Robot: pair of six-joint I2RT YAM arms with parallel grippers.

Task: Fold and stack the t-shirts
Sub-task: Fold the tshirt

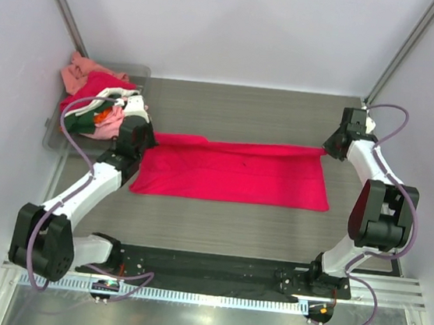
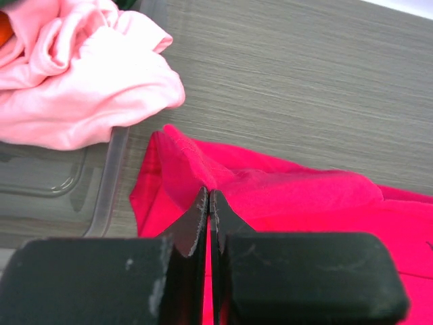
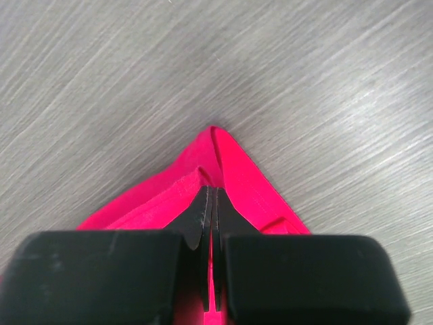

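My left gripper should keep lowering its corner of the t-shirt and let go of it flat on the band [image 1: 167, 163], as the crimson-red t-shirt's far edge [image 1: 242, 146] is straight from gripper to gripper.
A crimson-red t-shirt [image 1: 235, 172] lies spread across the middle of the table, folded into a long band. My left gripper [image 1: 146, 136] is shut on the shirt's far left corner [image 2: 177, 152], with the cloth pinched between the tips [image 2: 209, 196]. At the far right corner [image 3: 218, 145] my right gripper [image 1: 330, 149] is shut on the red cloth too, its tips [image 3: 211, 193] closed over a hem. More t-shirts, salmon pink [image 1: 86, 71], light pink [image 2: 81, 81], red and dark green, lie heaped in a bin at the far left.
A clear plastic bin [image 1: 57, 136] holds the heap at the table's far left edge; its rim [image 2: 108, 183] lies just left of my left gripper. Grey walls close in both sides. A black rail [image 1: 212, 272] runs along the near edge between the arm bases.
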